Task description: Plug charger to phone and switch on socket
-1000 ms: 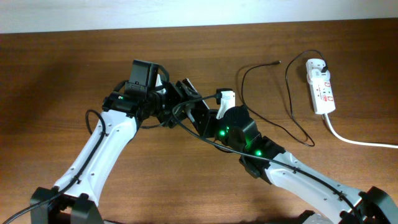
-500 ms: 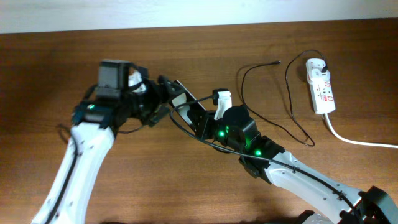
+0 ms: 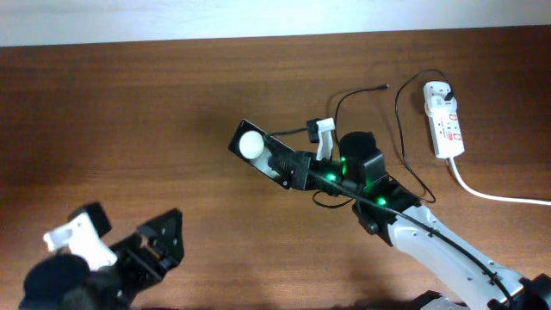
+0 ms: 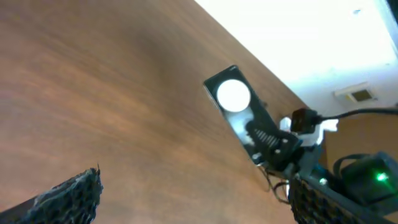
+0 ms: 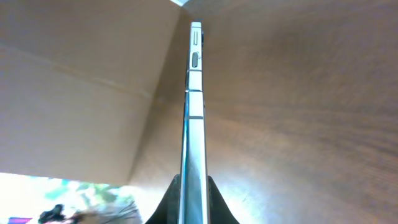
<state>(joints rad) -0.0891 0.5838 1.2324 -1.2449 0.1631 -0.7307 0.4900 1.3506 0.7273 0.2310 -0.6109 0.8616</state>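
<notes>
I should take the phone's loose end (image 3: 244, 137) with my left gripper before my right gripper opens, because my right gripper is nearer the charger and covers the phone's lower end (image 3: 281, 176).
The phone (image 3: 258, 152), a black glossy slab with one white round disc on it, is held above the table by my right gripper (image 3: 294, 169), which is shut on its lower end. The right wrist view shows the phone (image 5: 194, 106) edge-on between the right gripper's (image 5: 193, 205) two fingers. My left gripper (image 3: 157, 250) is open and empty at the front left, far from the phone (image 4: 238, 111). The charger (image 3: 405, 176) lies as a thin black cable on the table, its plug tip (image 3: 382, 87) free, to the right of the phone. The white socket (image 3: 444, 120) lies at the far right.
A thick white cord (image 3: 495, 195) runs from the socket off the right edge. The table's far edge meets a pale wall (image 3: 258, 17) at the top. In the left wrist view the left fingers (image 4: 68, 199) frame bare wood.
My left gripper has opened wide, come away from the phone and pulled back to the front left. The right gripper, still holding the phone, has shifted slightly right.
</notes>
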